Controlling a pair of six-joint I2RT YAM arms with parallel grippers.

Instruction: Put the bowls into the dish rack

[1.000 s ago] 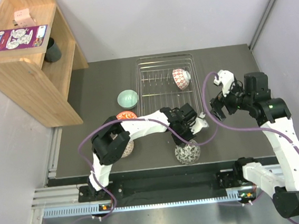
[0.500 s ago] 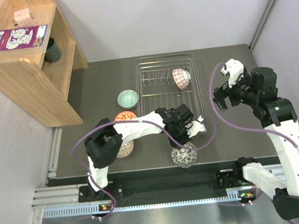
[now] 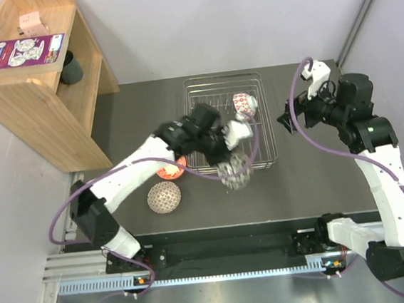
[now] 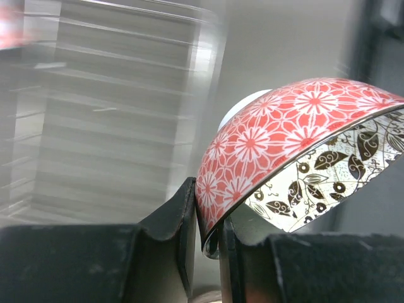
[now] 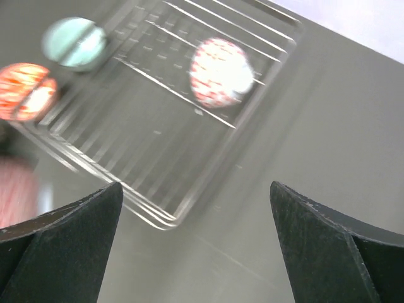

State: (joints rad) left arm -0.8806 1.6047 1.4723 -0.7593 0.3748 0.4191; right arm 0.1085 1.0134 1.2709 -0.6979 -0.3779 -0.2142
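My open right gripper should keep going toward the bowl and close there, because the far side of the red floral bowl is clear of my left gripper.
My left gripper is shut on the rim of a bowl, red floral outside and white with dark leaves inside. It holds the bowl tilted in the air over the front edge of the wire dish rack. The left wrist view shows both pads pinching the bowl. A red-and-white patterned bowl stands in the rack's back right. The beige mesh bowl and the red-orange bowl sit on the table to the left. The mint bowl shows only in the right wrist view. My right gripper is open and empty, right of the rack.
A wooden shelf unit stands at the back left with a dark cup inside and a printed card on top. Purple cables loop from both arms. A grey wall edge runs along the right side.
My left gripper has lifted the bowl from the table's near edge and carried it back to the rack's front. My right gripper has risen, still to the right of the rack.
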